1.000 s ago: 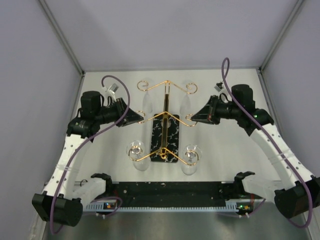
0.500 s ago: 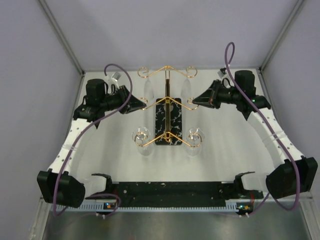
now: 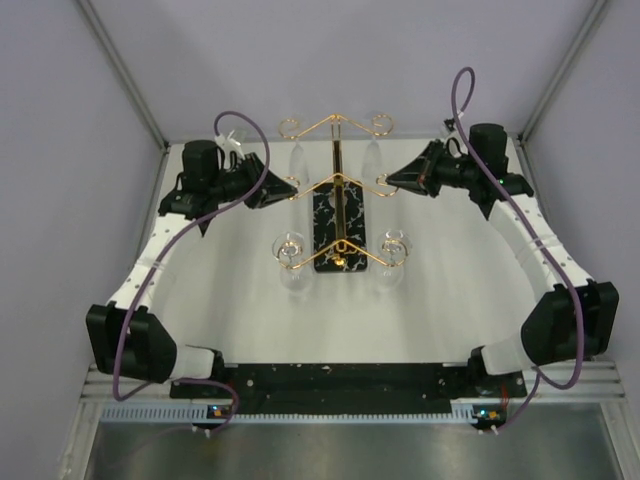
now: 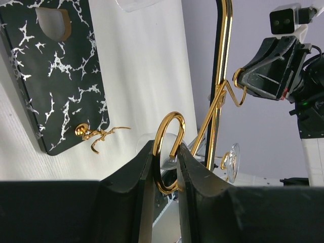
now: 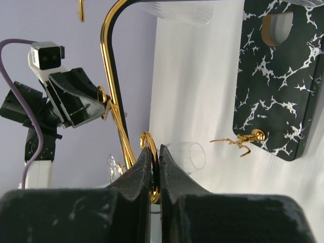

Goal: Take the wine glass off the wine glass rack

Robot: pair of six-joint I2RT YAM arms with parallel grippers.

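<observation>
The black base [image 3: 325, 230] is still slightly tipped under the gold stem, so the robot's right gripper goes on steadying the middle scroll [image 3: 388, 192] until the rack stands still, and then lets go.
The wine glass rack [image 3: 338, 182] is a gold wire stand on a black, white-veined base [image 3: 337, 228] at mid table. Several clear wine glasses hang bowl-down from its arms. One wine glass [image 3: 290, 251] is at the near left and another [image 3: 393, 248] at the near right. My left gripper [image 3: 292, 189] is shut on the left middle scroll; in the left wrist view that gripper [image 4: 166, 152] pinches the gold loop [image 4: 163, 132]. My right gripper [image 3: 389, 183] is shut on the right middle scroll, and in the right wrist view it [image 5: 154, 154] clamps the loop [image 5: 148, 139], with a glass bowl [image 5: 190, 154] just behind.
Two more glasses [image 3: 297, 160] hang on the far arms near the back wall. Grey side walls close in the table left and right. A black rail [image 3: 340, 383] with both arm bases runs along the near edge.
Both arms have stretched away from the near edge and carried the rack with its glasses toward the back wall. Neither grip on the scrolls has changed.
</observation>
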